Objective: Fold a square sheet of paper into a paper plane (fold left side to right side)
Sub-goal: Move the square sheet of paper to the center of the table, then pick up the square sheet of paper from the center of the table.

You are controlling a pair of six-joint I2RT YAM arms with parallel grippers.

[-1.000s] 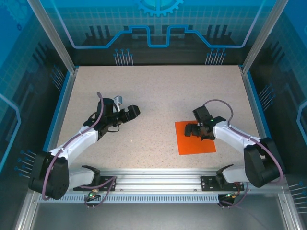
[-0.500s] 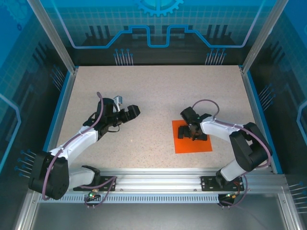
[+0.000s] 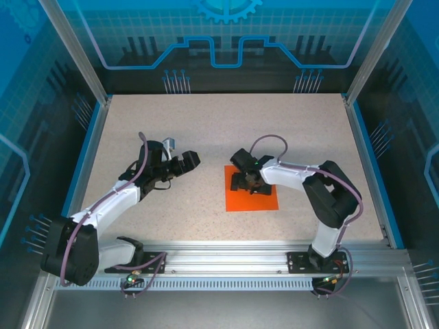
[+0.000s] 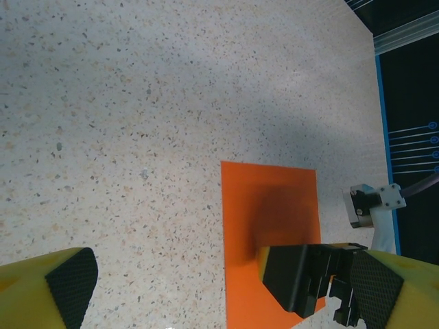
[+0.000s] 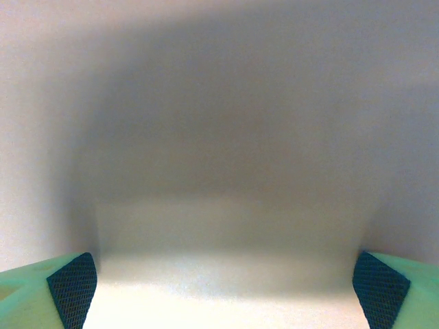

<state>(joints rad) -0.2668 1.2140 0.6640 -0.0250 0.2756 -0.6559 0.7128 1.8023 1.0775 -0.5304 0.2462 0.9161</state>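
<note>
The orange sheet lies flat, away from my left gripper. My right gripper should slide it over so my left gripper can take its closest edge.
The square sheet of paper is bright orange and lies flat on the speckled table, a little right of the middle. My right gripper rests on its upper left part with its jaws open and pointing down. In the right wrist view its green fingertips stand wide apart over a blurred pale surface, with nothing between them. My left gripper hovers open to the left of the sheet, apart from it. In the left wrist view the sheet lies ahead between my yellow fingertips, with the right gripper's black body on it.
Blue rails and aluminium posts edge the table on the left and right. A metal rail carrying both arm bases runs along the near edge. Bare speckled tabletop stretches behind the sheet.
The right gripper has swept left across the table and the orange sheet has slid left with it, toward the middle. The left arm has stayed still.
</note>
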